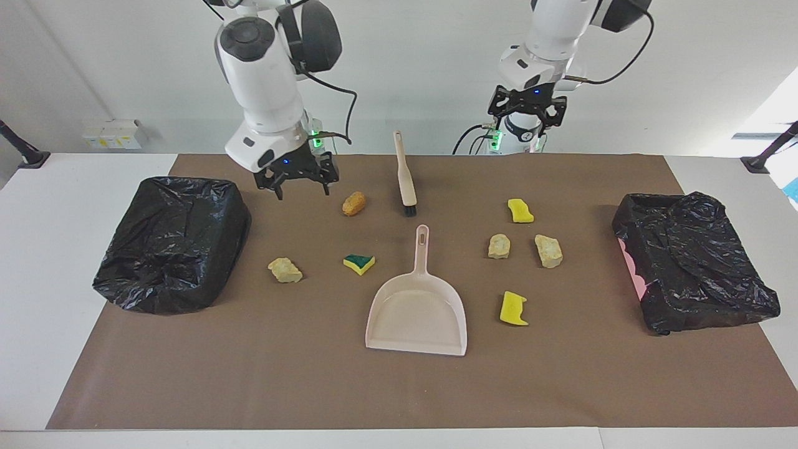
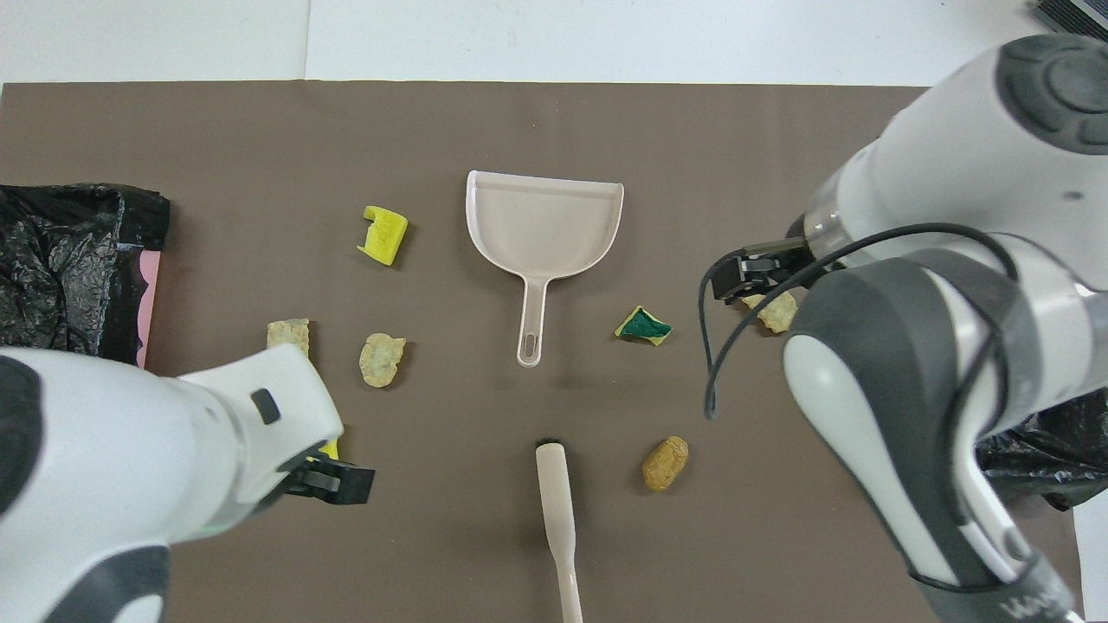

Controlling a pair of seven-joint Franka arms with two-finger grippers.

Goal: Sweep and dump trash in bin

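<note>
My left gripper is moving to the brush (image 2: 556, 488), which lies clear of the trash with its handle toward me. It should keep moving to that handle (image 2: 568, 585) until its fingers close there.
Several scraps of trash lie on the brown mat: a brown lump (image 1: 353, 203) (image 2: 665, 463), a green-and-yellow sponge (image 1: 359, 263) (image 2: 643, 325), yellow sponges (image 1: 520, 211) (image 1: 513, 308) (image 2: 383, 234) and tan chunks (image 1: 285, 270) (image 1: 499, 246) (image 1: 548, 251) (image 2: 382, 358). A pale dustpan (image 1: 381, 337) (image 2: 485, 186) lies mid-mat, its handle pointing at the brush (image 1: 404, 174) (image 2: 558, 510). My right gripper (image 1: 300, 187) (image 2: 731, 281) hangs open and empty high over the mat. My left gripper (image 1: 525, 121) (image 2: 342, 483) is open and empty, high over the mat's robot-side edge.
A bin lined with a black bag (image 1: 171, 243) stands at the right arm's end of the table, largely covered by that arm in the overhead view. Another lined bin (image 1: 692, 262) (image 2: 69, 260) stands at the left arm's end. White table borders the mat.
</note>
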